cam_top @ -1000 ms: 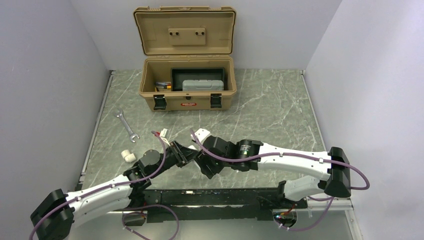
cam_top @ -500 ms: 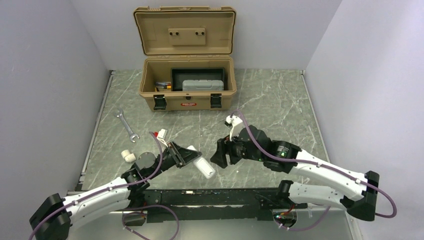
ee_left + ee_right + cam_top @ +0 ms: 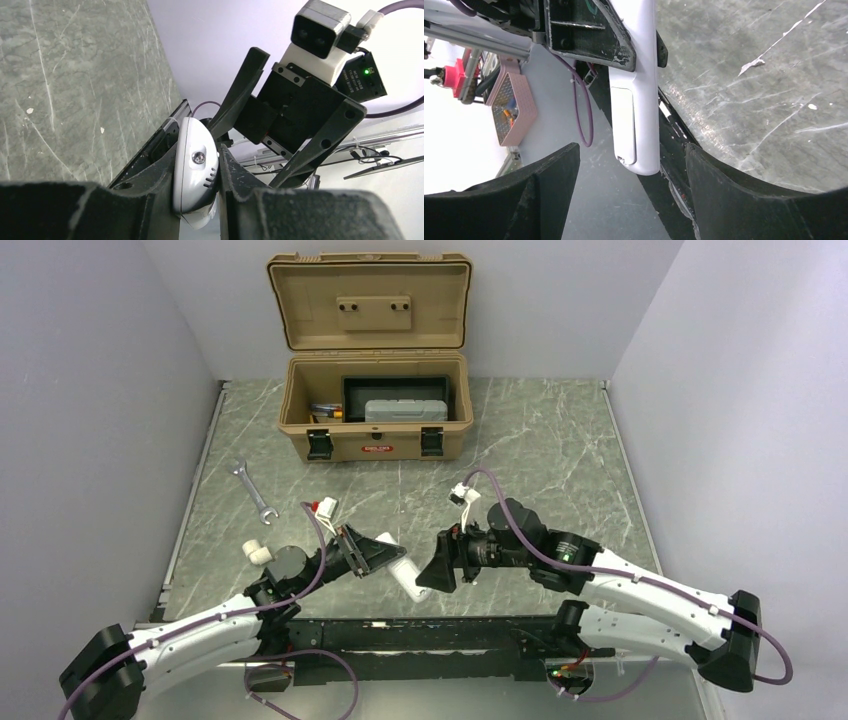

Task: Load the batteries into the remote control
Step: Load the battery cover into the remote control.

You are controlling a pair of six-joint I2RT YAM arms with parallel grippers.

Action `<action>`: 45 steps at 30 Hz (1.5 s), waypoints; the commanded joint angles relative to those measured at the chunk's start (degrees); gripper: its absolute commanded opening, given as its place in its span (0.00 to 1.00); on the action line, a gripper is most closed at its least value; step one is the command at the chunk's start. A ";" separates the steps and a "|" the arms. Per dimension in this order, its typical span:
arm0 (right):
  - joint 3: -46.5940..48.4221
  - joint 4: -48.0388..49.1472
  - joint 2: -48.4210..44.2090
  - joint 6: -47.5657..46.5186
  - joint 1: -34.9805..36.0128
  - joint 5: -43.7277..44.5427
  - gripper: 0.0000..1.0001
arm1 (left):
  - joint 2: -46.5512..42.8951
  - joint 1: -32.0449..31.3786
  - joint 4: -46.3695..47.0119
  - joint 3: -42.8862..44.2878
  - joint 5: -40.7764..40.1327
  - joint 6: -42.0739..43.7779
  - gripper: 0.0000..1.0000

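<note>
The remote control's loose end (image 3: 642, 167) is only a little way inside my right gripper's open fingers, so my right gripper should go further along the remote control's body (image 3: 645, 131) before it closes.
My left gripper (image 3: 385, 556) is shut on the white remote control (image 3: 405, 576) and holds it above the table's near edge, its free end pointing right. In the left wrist view the remote (image 3: 196, 165) is pinched between my two fingers. My right gripper (image 3: 438, 566) is open and empty, just right of the remote's free end and facing it. In the right wrist view the remote (image 3: 636, 100) hangs between my spread fingers without touching them. Both right fingers show in the left wrist view. No batteries are in view.
An open tan toolbox (image 3: 375, 445) stands at the back centre with a grey case inside. A silver wrench (image 3: 252, 492) lies at the left. A small white plastic piece (image 3: 257, 552) lies near my left arm. The black rail (image 3: 420, 635) runs along the near edge.
My right gripper pulled away to the right off the remote, then came back a little toward its free end. My left gripper kept hold of the remote and barely moved.
</note>
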 commanded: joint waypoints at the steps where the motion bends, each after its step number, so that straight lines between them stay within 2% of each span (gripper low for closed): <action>1: -0.71 4.57 1.13 1.98 -0.30 -2.49 0.78 | -0.22 0.00 4.61 2.96 0.98 0.40 0.00; 12: -2.00 5.62 3.26 1.96 -0.29 -3.06 0.72 | -0.34 0.02 3.88 3.33 0.89 0.47 0.00; 22: -2.96 7.54 4.16 2.78 -0.42 -4.12 0.56 | -0.54 -0.01 4.54 3.09 0.59 0.30 0.00; 28: -3.50 8.27 4.33 3.15 -0.48 -4.38 0.43 | -1.28 -0.05 3.61 3.17 0.39 0.36 0.00; 38: -3.37 7.75 4.43 3.06 -0.57 -3.62 0.35 | -2.00 0.02 3.44 2.50 -0.43 0.25 0.00; 39: -3.37 7.74 4.43 3.10 -0.64 -3.61 0.35 | -2.04 0.00 3.30 2.43 -0.42 0.36 0.00; 40: -3.33 7.84 4.36 3.10 -0.70 -3.64 0.40 | -2.16 0.00 3.07 2.47 -0.42 0.38 0.00; 43: -3.93 8.87 3.20 3.67 -0.95 -4.00 0.65 | -2.25 -0.01 3.07 2.39 -0.44 0.39 0.00; 45: -4.72 9.66 1.97 4.35 -1.34 -4.04 0.72 | -2.28 0.01 3.24 2.30 -0.36 0.34 0.00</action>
